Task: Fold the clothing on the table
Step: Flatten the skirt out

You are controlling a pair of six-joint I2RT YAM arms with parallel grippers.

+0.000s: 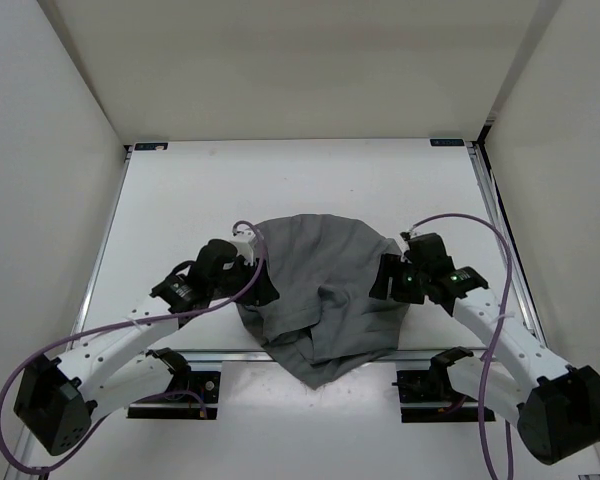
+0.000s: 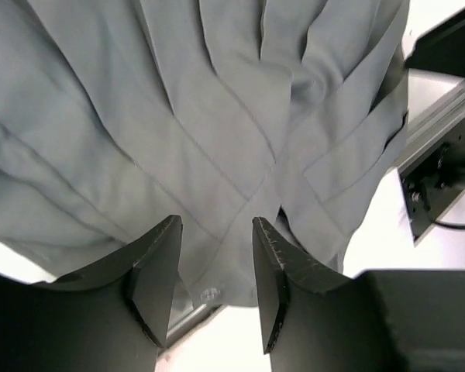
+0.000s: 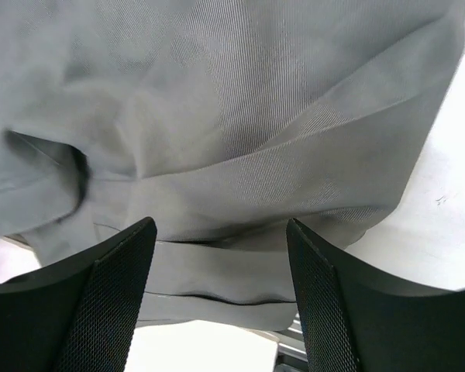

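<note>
I expect the clothing (image 1: 325, 268) to fall into straight rows when I lift and pull the plain piece of cloth, because pleat lines (image 2: 174, 136) run side by side into it.
The clothing (image 1: 320, 290) is a dark grey pleated garment, bunched in the middle of the white table (image 1: 180, 200), with one corner hanging over the near edge. My left gripper (image 1: 262, 285) sits at the garment's left edge. In the left wrist view it (image 2: 215, 260) is open, and the pleated clothing (image 2: 217, 116) lies just beyond its fingertips. My right gripper (image 1: 385, 280) is at the garment's right edge. Seen from the right wrist, it (image 3: 221, 240) is wide open over the layered hem of the clothing (image 3: 240, 178), and nothing is pinched.
White walls close in the table on three sides. Metal rails run along the right side (image 1: 490, 210) and the near edge (image 1: 230, 355). The black arm mounts (image 1: 180, 385) (image 1: 430, 385) stand just below the near edge. Purple cables loop beside both arms.
</note>
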